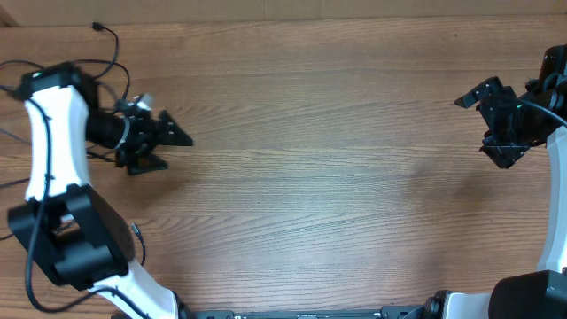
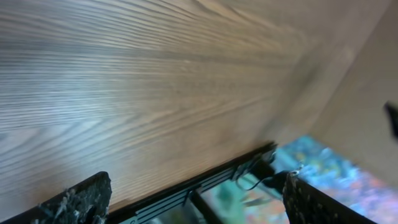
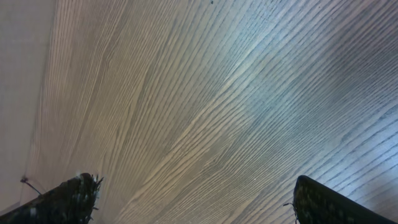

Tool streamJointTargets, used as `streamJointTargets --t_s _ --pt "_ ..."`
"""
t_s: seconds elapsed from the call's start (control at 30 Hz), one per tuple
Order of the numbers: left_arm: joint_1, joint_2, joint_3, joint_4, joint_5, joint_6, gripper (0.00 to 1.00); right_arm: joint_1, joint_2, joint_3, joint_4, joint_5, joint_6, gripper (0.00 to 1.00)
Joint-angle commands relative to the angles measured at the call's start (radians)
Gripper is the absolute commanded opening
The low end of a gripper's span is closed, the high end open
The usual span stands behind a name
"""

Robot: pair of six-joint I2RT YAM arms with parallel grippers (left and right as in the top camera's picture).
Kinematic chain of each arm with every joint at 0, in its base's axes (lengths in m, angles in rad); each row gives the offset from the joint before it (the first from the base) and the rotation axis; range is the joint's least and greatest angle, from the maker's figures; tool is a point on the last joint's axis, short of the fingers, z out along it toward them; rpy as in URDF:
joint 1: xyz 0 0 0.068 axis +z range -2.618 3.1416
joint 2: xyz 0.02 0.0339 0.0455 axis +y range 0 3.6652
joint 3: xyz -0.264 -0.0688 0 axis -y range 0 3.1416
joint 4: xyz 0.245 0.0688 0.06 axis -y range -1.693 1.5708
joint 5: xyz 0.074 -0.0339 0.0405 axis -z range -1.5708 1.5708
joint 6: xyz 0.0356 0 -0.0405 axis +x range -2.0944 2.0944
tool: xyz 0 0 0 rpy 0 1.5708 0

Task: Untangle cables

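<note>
My open left gripper is hovering above empty wood point(image 1: 188, 164), and the cable's loose plug end point(image 1: 136, 230) is nearer the front. Next, I move back and take hold of that plug end.
Several thin black cables point(image 1: 107, 35) with small plug ends lie at the far left of the wooden table point(image 1: 319, 177) and run behind my left arm. Part of their length is hidden there. My left gripper point(image 1: 171, 149) hovers just to the right of them, open and empty. In the left wrist view its fingers point(image 2: 81, 199) stand wide apart over bare wood. My right gripper point(image 1: 477, 131) hangs at the table's far right, also open, with only wood grain between its fingers point(image 3: 323, 202). A tiny dark cable end point(image 3: 26, 182) shows at the right wrist view's lower left.
The black front rail of the table point(image 2: 205, 183) and a thin wire point(image 2: 258, 182) beside it show in the left wrist view. Both arm bases point(image 1: 80, 239) stand at the table's front edge, well in from the corners.
</note>
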Motion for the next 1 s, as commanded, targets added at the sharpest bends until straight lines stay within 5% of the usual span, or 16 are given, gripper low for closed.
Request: streamJointTargets --t_s 0.0,0.1,0.37,0.5,0.67,0.97 --pt "-0.094 -0.142 0.003 -0.021 -0.172 -0.092 0.88 -0.002 -0.01 0.015 0.003 0.01 0.0 1.0" --pt "-0.134 -0.254 0.003 -0.017 -0.347 -0.288 0.89 -0.002 -0.01 0.015 0.003 0.01 0.0 1.0" --pt "-0.134 -0.435 -0.057 -0.013 -0.476 -0.4 0.9 -0.002 -0.01 0.015 0.003 0.01 0.0 1.0" --pt "-0.133 -0.492 -0.182 0.017 -0.661 -0.574 0.93 -0.002 -0.01 0.015 0.003 0.01 0.0 1.0" --pt "-0.131 -0.501 -0.387 0.238 -0.828 -0.633 0.95 -0.002 -0.01 0.015 0.003 0.01 0.0 1.0" --pt "-0.103 -0.494 -0.634 0.559 -0.882 -0.694 1.0 -0.002 -0.01 0.015 0.003 0.01 0.0 1.0"
